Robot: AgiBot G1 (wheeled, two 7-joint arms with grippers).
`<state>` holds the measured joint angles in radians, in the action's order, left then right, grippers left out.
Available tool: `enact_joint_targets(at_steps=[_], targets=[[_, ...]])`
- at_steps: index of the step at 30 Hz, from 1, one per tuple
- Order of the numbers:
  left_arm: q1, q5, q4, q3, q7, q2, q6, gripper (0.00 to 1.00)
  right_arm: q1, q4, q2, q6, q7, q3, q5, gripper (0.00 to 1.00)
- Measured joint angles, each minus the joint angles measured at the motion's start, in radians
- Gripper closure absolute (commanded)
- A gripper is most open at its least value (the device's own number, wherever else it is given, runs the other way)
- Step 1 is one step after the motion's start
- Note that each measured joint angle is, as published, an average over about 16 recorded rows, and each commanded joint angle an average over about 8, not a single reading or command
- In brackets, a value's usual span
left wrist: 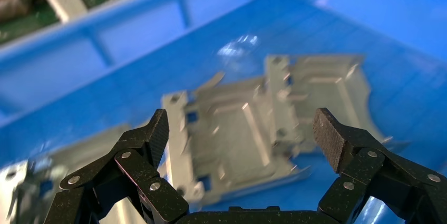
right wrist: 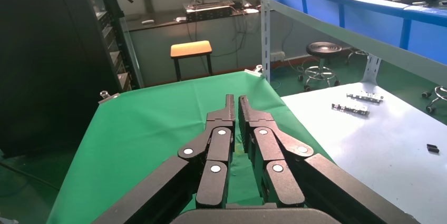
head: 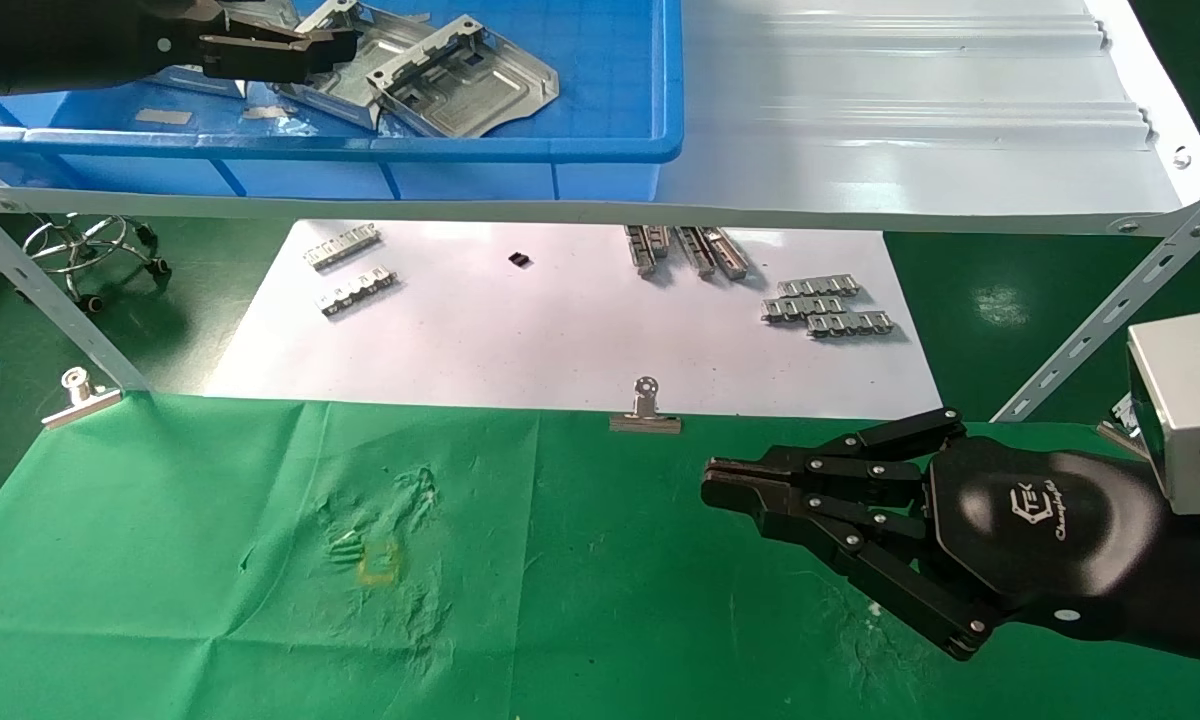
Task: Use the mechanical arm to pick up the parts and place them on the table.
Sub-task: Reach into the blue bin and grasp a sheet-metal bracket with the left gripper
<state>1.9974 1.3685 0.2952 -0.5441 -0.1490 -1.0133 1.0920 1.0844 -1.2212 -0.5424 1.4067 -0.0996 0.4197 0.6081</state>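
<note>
The middle part's flat plate (left wrist: 237,133) is under my open left gripper, so my left gripper should move back and pinch the part's narrow raised edge (left wrist: 178,147) before it lifts.
Several shiny silver parts (head: 460,85) lie piled in a blue bin (head: 610,140) on the pale shelf. My left gripper (head: 325,45) hovers inside the bin, just above the left side of the pile. In the left wrist view it (left wrist: 242,134) is open and empty, with one part (left wrist: 237,139) lying below, between its fingertips (left wrist: 157,129). The green cloth table (head: 210,580) is bare of parts. My right gripper (head: 725,488) is shut and empty, held well above the table's right side; it also shows in the right wrist view (right wrist: 235,103).
A white sheet (head: 520,340) behind the table carries small ribbed metal strips (head: 825,308). Binder clips (head: 646,412) sit on the cloth's far edge. The grey shelf (head: 910,130) and its slanted braces (head: 1100,320) overhang the sheet. A stool (head: 90,245) stands at the left.
</note>
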Motion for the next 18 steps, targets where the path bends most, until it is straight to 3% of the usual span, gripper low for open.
enact_joint_targets(at_steps=[2,4,18], targets=[[0.02,0.013,-0.044,-0.007,0.011,-0.014,-0.011,0.86,0.0,0.0,0.0,0.0,0.0,0.0,0.0,1.0],[0.035,0.023,-0.083,-0.012,0.022,-0.026,-0.023,0.98,0.0,0.0,0.0,0.0,0.0,0.0,0.0,1.0],[0.072,0.039,-0.238,-0.019,0.076,-0.083,-0.115,1.0,0.0,0.0,0.0,0.0,0.0,0.0,0.0,1.0]])
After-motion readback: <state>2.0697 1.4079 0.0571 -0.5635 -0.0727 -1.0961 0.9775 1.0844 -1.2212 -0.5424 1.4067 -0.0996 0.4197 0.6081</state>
